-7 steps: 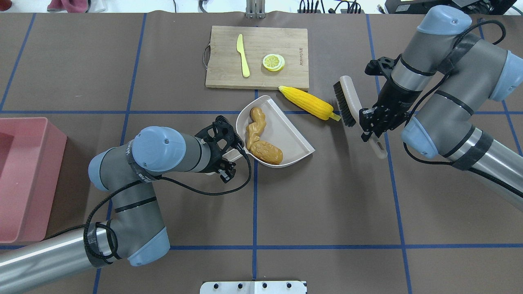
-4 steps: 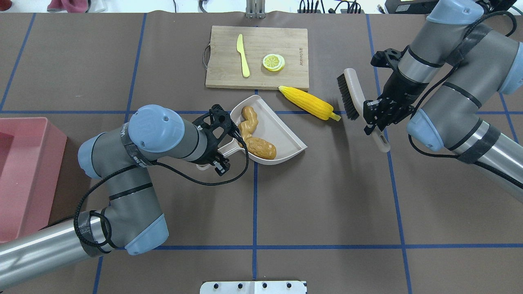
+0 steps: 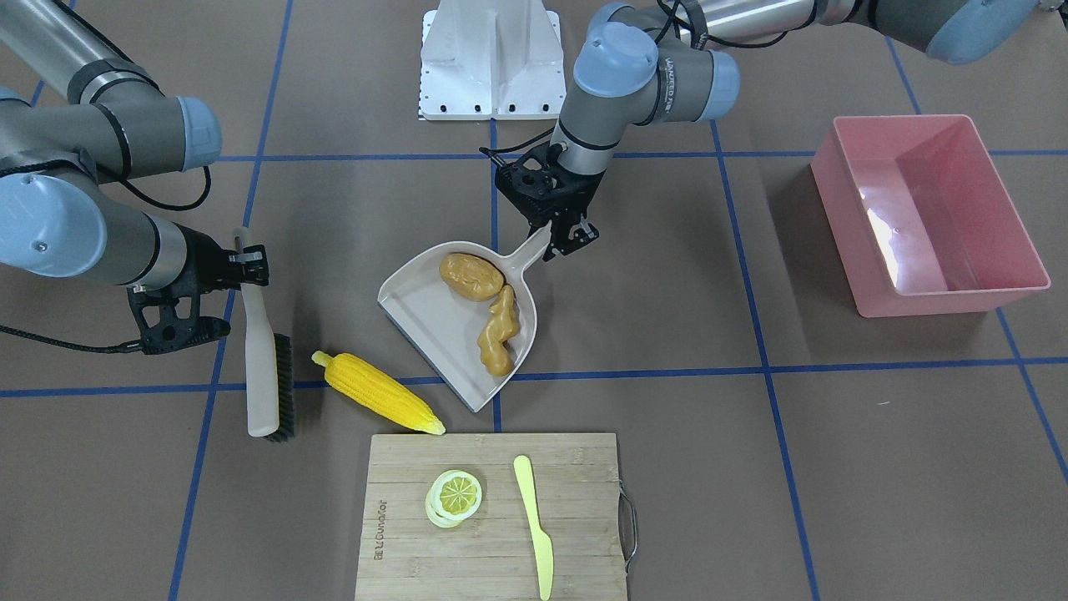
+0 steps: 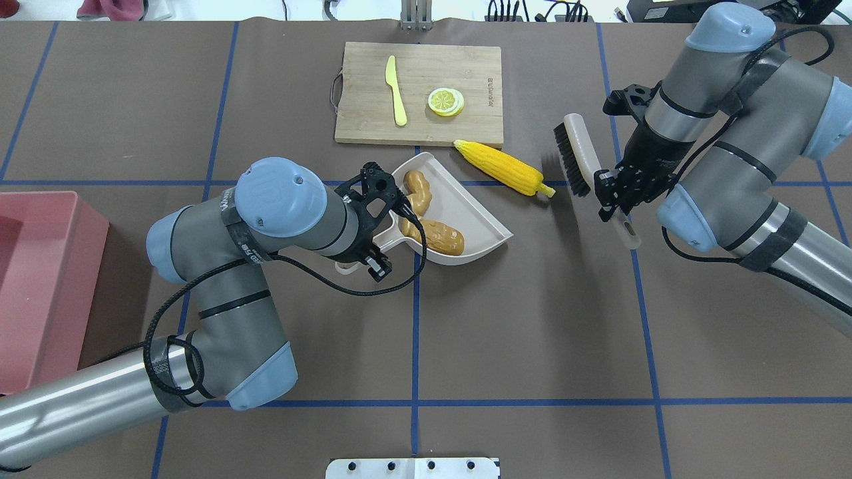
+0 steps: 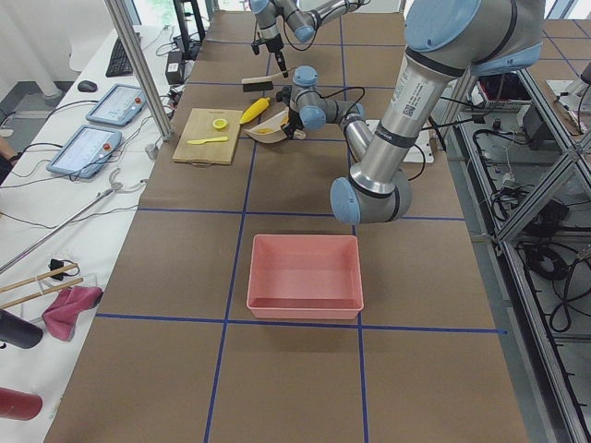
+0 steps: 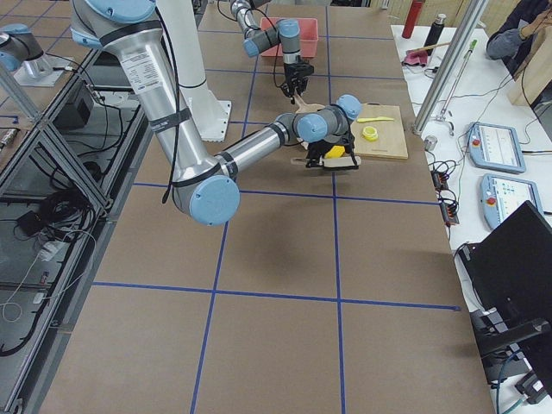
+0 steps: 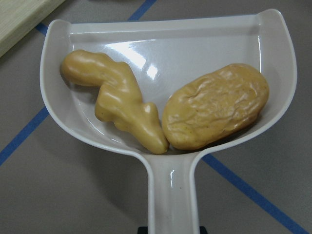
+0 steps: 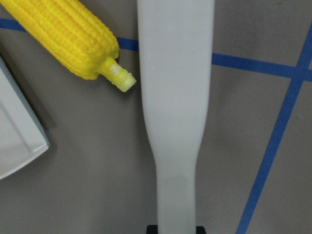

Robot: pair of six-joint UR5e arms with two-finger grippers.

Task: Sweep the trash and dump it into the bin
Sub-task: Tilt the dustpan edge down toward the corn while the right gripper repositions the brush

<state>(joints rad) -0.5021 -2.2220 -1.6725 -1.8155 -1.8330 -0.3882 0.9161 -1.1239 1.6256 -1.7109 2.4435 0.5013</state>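
Observation:
The robot's right gripper should turn the brush along the corn cob (image 3: 380, 391) before it sweeps the corn cob into the dustpan, since the brush (image 3: 265, 376) lies crooked to the yellow corn cob.
The beige dustpan (image 4: 489, 226) lies on the table and holds the brown potato (image 4: 440, 237) and the tan ginger root (image 4: 418, 187), which touch each other in the left wrist view (image 7: 217, 105) (image 7: 117, 102). My left gripper (image 4: 379, 247) is shut on the dustpan's handle (image 3: 530, 250). The yellow corn cob (image 4: 502, 167) lies on the table between the pan's open edge and the brush (image 4: 578, 154). My right gripper (image 4: 616, 203) is shut on the brush handle (image 8: 175, 97), bristles just right of the corn's stem. The pink bin (image 4: 40, 286) stands far left.
A wooden cutting board (image 4: 363, 66) with a pale yellow knife (image 4: 396, 90) and a lemon slice (image 4: 446, 102) lies just behind the corn and the dustpan. The robot's white base plate (image 3: 492, 58) is at the near table edge.
The left arm first drew the dustpan left, then swung it back right towards the corn, potato and ginger still inside. The right gripper carried the brush slightly farther back and right.

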